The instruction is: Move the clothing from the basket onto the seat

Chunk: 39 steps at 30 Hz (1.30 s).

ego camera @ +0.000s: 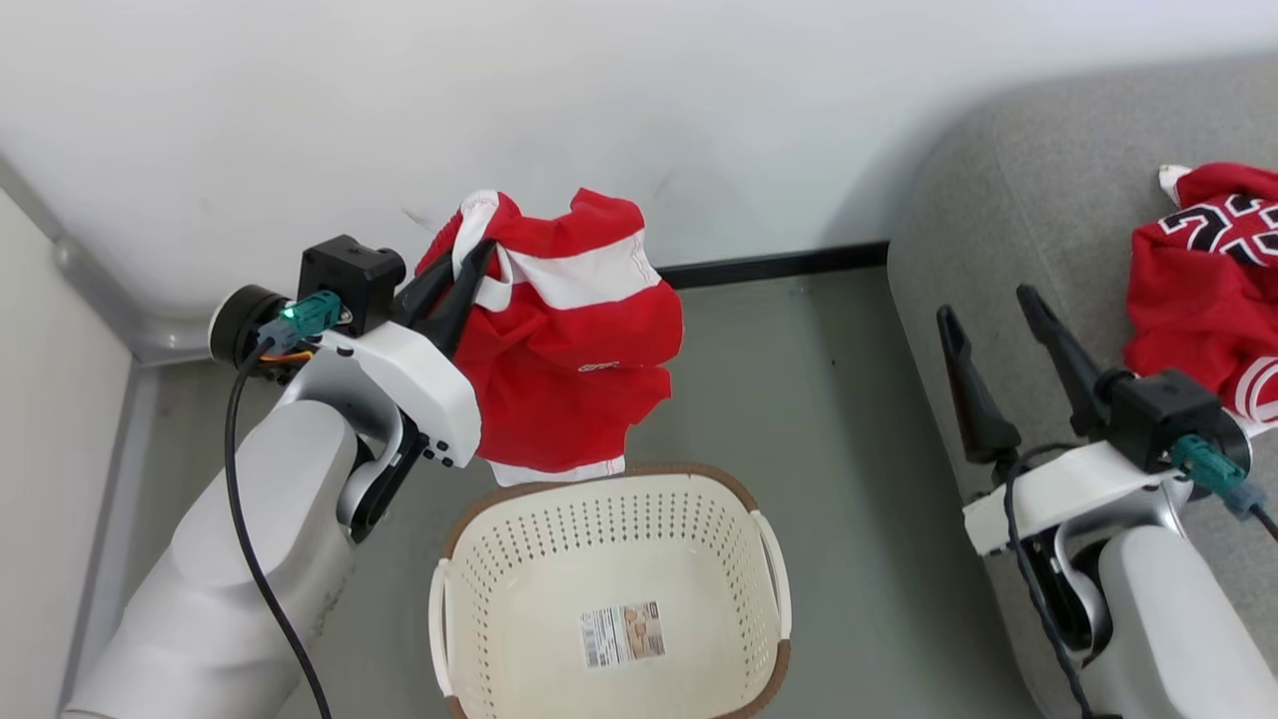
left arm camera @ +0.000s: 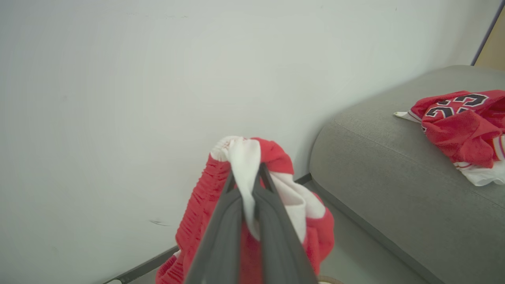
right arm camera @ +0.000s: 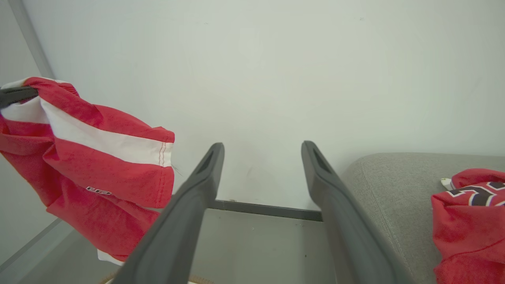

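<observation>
I expect the red shorts (ego camera: 587,330) to fold over my right gripper's fingers and sag when I carry them, because loose folds (ego camera: 517,314) hang below my left gripper.
My left gripper (ego camera: 477,252) is shut on red shorts with white stripes (ego camera: 569,350), which hang in the air above the far rim of the cream basket (ego camera: 479,559). In the left wrist view the same red shorts (left arm camera: 272,157) are pinched between my dark fingers (left arm camera: 221,236). The basket holds only a label on its bottom. A red numbered jersey (ego camera: 1208,270) lies on the grey seat (ego camera: 1008,200) at the right. My right gripper (ego camera: 988,305) stands open over the seat's left edge, nothing between its fingers (right arm camera: 185,209).
A white wall (ego camera: 599,100) with a dark baseboard (ego camera: 779,265) stands behind the basket. Grey floor (ego camera: 829,419) lies between basket and seat. A pale wall (ego camera: 40,350) closes the left side.
</observation>
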Motion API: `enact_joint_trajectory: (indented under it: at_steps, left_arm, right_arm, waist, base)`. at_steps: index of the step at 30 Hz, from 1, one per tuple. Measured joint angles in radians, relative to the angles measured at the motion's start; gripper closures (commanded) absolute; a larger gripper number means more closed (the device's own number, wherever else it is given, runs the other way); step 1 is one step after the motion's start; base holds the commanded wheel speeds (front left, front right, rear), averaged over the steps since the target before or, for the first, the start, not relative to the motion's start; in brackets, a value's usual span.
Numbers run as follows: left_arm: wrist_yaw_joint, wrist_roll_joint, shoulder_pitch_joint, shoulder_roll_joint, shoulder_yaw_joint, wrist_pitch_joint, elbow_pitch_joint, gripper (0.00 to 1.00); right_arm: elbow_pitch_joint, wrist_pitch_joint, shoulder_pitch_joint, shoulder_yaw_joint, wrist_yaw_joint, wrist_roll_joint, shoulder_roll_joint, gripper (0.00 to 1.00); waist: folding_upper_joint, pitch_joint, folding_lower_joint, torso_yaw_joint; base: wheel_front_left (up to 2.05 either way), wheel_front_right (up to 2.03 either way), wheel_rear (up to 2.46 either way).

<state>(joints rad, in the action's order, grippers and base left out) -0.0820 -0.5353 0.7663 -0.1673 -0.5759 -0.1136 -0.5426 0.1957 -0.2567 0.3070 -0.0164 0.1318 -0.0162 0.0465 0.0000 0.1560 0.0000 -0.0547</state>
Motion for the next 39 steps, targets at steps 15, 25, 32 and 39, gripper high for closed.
enact_joint_trajectory:
  at_steps: [15, 25, 32, 39]
  left_arm:
    - [-0.001, -0.053, -0.063, -0.019, 0.008, 0.066, 0.060, 1.00]
    - [-0.008, -0.067, -0.108, -0.015, -0.016, 0.114, 0.108, 1.00]
    - [-0.009, -0.081, -0.120, 0.003, -0.033, 0.140, 0.149, 1.00]
    - [-0.009, -0.089, -0.122, 0.029, -0.058, 0.175, 0.191, 1.00]
  right_arm:
    - [0.021, 0.000, -0.085, -0.015, 0.000, 0.001, -0.001, 0.00]
    - [0.041, 0.000, -0.120, -0.054, 0.000, 0.001, 0.000, 0.00]
    - [0.047, 0.001, -0.120, -0.112, 0.000, 0.001, 0.009, 0.00]
    - [0.054, 0.010, -0.117, -0.160, 0.000, -0.005, 0.014, 0.00]
  waist:
    - [0.0001, -0.122, 0.0000, 0.018]
    - [0.0001, -0.179, 0.0000, 0.025]
    - [0.0000, -0.203, 0.0001, 0.031]
    - [0.0000, -0.213, 0.0000, 0.036]
  base:
    - [0.00, 0.00, 0.00]
    - [0.00, 0.00, 0.00]
    - [0.00, 0.00, 0.00]
    - [0.00, 0.00, 0.00]
